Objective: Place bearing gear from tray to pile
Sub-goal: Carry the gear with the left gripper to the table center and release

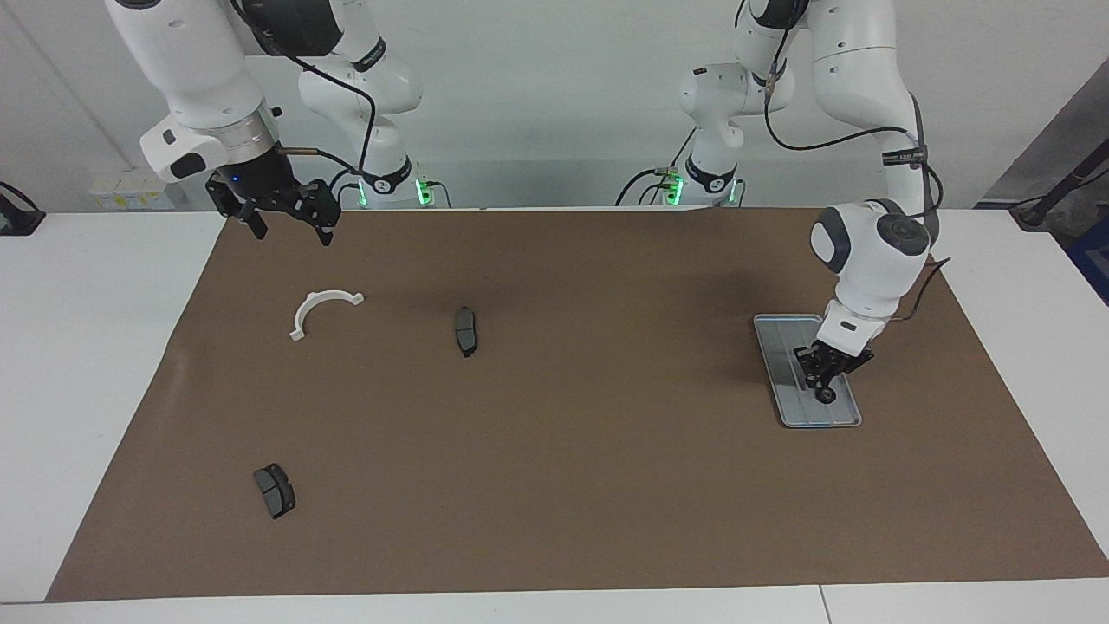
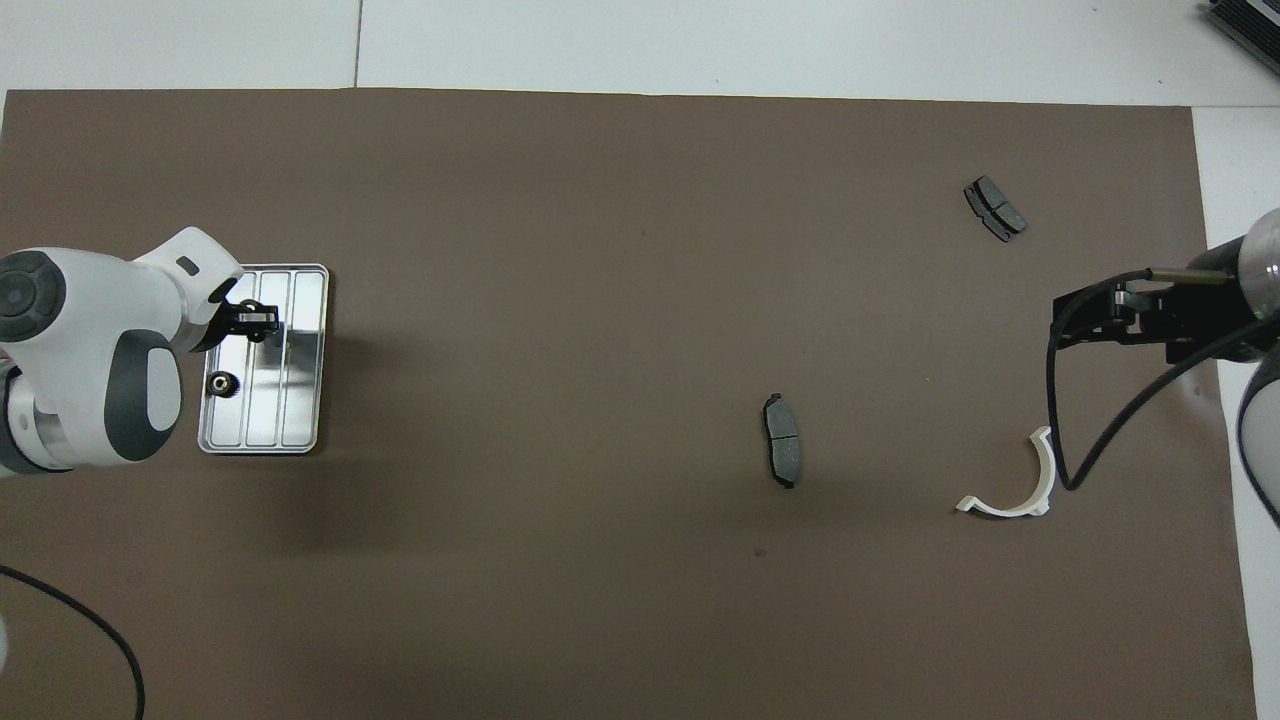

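Note:
The mat (image 2: 528,372) is clear between the tray and the nearer brake pad. My left gripper should keep going with the bearing gear and let go of it there (image 2: 590,394).
The silver ridged tray (image 1: 784,347) (image 2: 305,360) lies on the brown mat at the left arm's end of the table. My left gripper (image 1: 823,388) (image 2: 258,322) is down at the tray, shut on a small dark bearing gear (image 1: 826,397). A second gear (image 2: 221,382) sits on the tray nearer to the robots; my left hand hides it in the facing view. The pile is a white half-ring bracket (image 1: 322,309) (image 2: 1015,490) and two dark brake pads (image 1: 466,330) (image 1: 275,490). My right gripper (image 1: 293,236) (image 2: 1058,318) waits open in the air over the mat near the bracket.
A brown mat (image 1: 589,485) covers most of the white table. A black cable (image 2: 1060,440) hangs from the right arm over the bracket's end of the mat. Another cable (image 2: 90,630) lies by the left arm's base.

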### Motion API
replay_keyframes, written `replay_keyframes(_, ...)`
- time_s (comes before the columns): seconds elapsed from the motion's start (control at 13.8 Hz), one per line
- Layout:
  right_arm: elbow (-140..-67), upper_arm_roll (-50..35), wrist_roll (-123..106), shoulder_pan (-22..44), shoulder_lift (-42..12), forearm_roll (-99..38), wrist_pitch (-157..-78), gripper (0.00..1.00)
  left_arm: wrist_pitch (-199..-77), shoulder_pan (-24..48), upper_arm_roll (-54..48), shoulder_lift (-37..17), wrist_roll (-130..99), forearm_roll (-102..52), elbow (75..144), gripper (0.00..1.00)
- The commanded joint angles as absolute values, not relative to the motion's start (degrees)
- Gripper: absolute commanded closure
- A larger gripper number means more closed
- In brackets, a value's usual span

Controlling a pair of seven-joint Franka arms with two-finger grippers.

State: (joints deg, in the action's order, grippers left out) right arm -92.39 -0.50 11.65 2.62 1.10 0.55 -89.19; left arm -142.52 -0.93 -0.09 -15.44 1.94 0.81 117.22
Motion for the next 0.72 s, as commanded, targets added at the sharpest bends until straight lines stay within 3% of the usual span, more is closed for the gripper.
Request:
replay_keyframes(0.0,-94.1,-0.9,9.8,1.9,2.5,0.0,-90.7,0.00,-136.2,1.8,-0.2,-17.7,-1.6,0.7,109.1,0.98)
replay_keyframes(0.29,-94.2,-0.9,9.9,2.0,2.5,0.0,-90.7,0.00,-134.5,15.2,0.1,-17.6,-19.8,0.1,107.9,0.97)
replay_keyframes(0.65,-94.1,-0.9,10.5,2.3,2.5,-0.1,-90.7,0.00,-135.4,30.2,-0.1,-16.5,-35.5,0.1,110.6,0.84)
